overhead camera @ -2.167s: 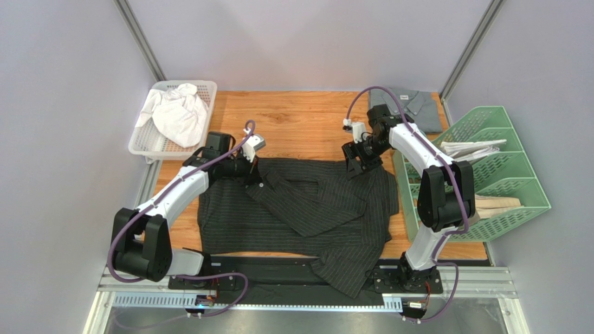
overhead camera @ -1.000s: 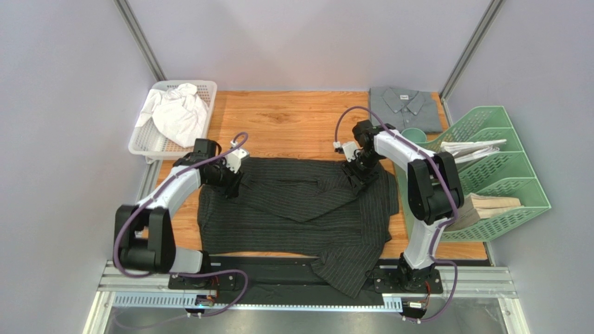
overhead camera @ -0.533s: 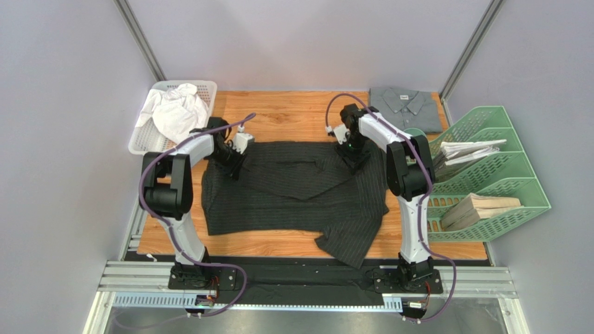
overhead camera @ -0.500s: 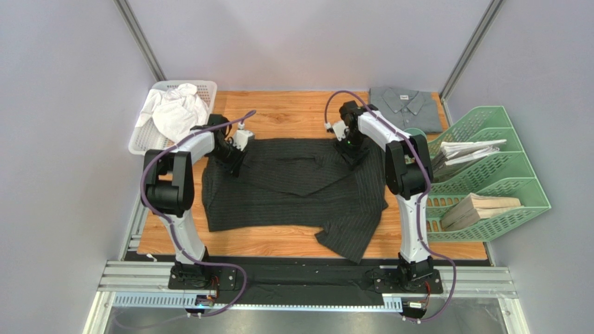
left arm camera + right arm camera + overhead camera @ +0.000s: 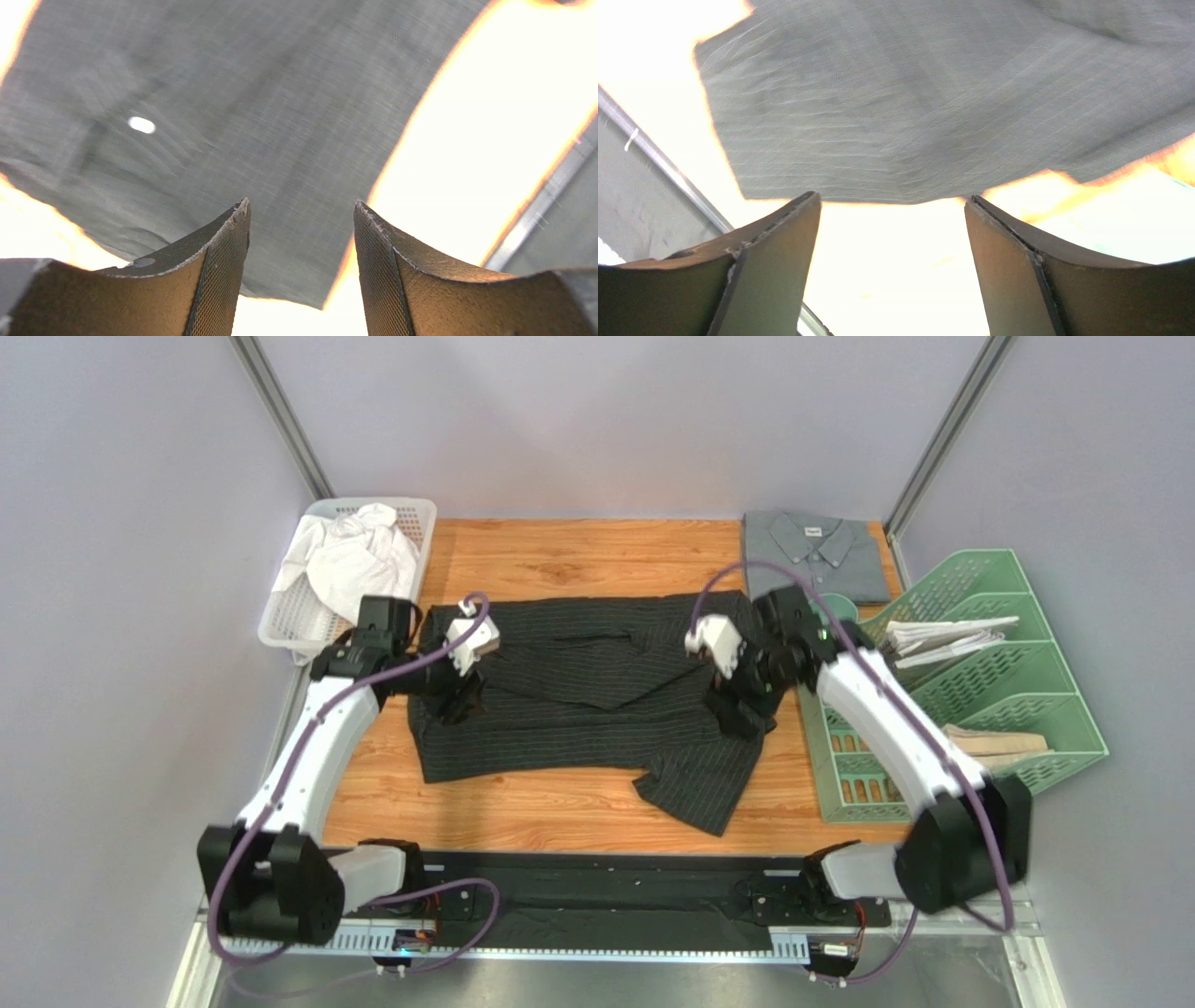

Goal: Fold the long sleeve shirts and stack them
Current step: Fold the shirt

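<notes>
The black shirt's sleeve [image 5: 701, 787] hangs loose past the body's near edge [image 5: 648, 767]. The sleeve will droop and fold over the spread body when I lift it.
The black pinstriped long sleeve shirt [image 5: 589, 686] lies spread across the middle of the table, with one sleeve [image 5: 701, 784] trailing toward the near edge. The grey long sleeve shirt [image 5: 817, 546] lies folded at the back right corner. My left gripper [image 5: 457, 700] hovers over the black shirt's left edge, open with nothing between its fingers; in the left wrist view the cloth [image 5: 246, 105] sits below the gripper [image 5: 302, 210]. My right gripper [image 5: 739, 714] stands open over the shirt's right edge. The right wrist view has the striped cloth [image 5: 934, 105] just past the gripper [image 5: 892, 203].
A white basket [image 5: 415, 515] holding a crumpled white cloth [image 5: 351, 567] stands at the back left. A green file rack [image 5: 1031, 707] with papers runs along the right side, close to my right arm. Bare wooden tabletop [image 5: 589, 553] shows behind the black shirt.
Both grippers let go of the black shirt's left and right sides and opened. Both arms drew back toward the near side, over the shirt's left and right edges. The shirt now lies farther back.
</notes>
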You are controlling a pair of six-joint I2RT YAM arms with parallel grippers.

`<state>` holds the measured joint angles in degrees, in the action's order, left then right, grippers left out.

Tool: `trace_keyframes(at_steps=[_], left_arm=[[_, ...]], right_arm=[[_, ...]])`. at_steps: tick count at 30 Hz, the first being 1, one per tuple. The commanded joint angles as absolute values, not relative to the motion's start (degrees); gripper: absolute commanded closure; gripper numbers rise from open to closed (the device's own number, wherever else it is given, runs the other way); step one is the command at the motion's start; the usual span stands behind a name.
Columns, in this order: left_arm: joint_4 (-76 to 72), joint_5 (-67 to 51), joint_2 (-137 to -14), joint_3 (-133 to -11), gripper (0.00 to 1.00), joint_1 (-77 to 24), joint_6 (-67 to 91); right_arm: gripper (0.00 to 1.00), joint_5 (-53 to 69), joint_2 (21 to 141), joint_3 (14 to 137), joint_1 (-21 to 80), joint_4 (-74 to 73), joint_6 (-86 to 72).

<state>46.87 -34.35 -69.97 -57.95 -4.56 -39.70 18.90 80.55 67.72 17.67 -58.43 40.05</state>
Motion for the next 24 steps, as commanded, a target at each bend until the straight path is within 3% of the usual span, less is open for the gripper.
trace_keyframes(at_steps=[1, 4, 7, 15, 17, 18, 20, 21, 24], left_arm=[[53.7, -39.7, -62.2, -49.8, 0.38, -4.5, -46.1], [54.2, -38.2, -58.4, -46.5, 0.39, -4.5, -47.0], [55.2, -35.7, -54.7, -44.0, 0.42, -4.5, -49.6], [57.2, -28.7, -50.4, -39.1, 0.45, -4.5, -56.7], [57.7, -27.2, -51.1, -38.5, 0.47, -4.5, -58.2], [58.3, -27.2, -51.2, -38.4, 0.48, -4.5, -59.7], [59.3, -27.1, -51.2, -37.4, 0.54, -4.6, -64.8], [59.2, -26.9, -51.2, -36.9, 0.55, -4.6, -66.3], [58.8, -24.9, -54.1, -36.6, 0.57, -4.7, -71.6]], right_arm=[[0.21, 19.2, 65.5, 49.3, 34.2, -53.0, 49.6], [0.23, 11.4, 61.1, 38.3, 47.2, -46.1, 47.9], [0.27, 3.9, 65.3, 34.5, 55.8, -42.4, 43.1], [0.38, -2.4, 76.7, 35.6, 58.3, -36.2, 35.5], [0.46, -3.2, 78.0, 35.4, 58.3, -35.3, 33.6], [0.63, -3.6, 79.1, 35.2, 58.3, -34.9, 33.3], [0.84, -6.7, 79.7, 35.8, 58.3, -34.8, 33.2], [1.00, -7.4, 79.3, 36.0, 58.2, -35.1, 33.1], [1.00, -7.4, 75.0, 36.8, 57.6, -36.6, 32.7]])
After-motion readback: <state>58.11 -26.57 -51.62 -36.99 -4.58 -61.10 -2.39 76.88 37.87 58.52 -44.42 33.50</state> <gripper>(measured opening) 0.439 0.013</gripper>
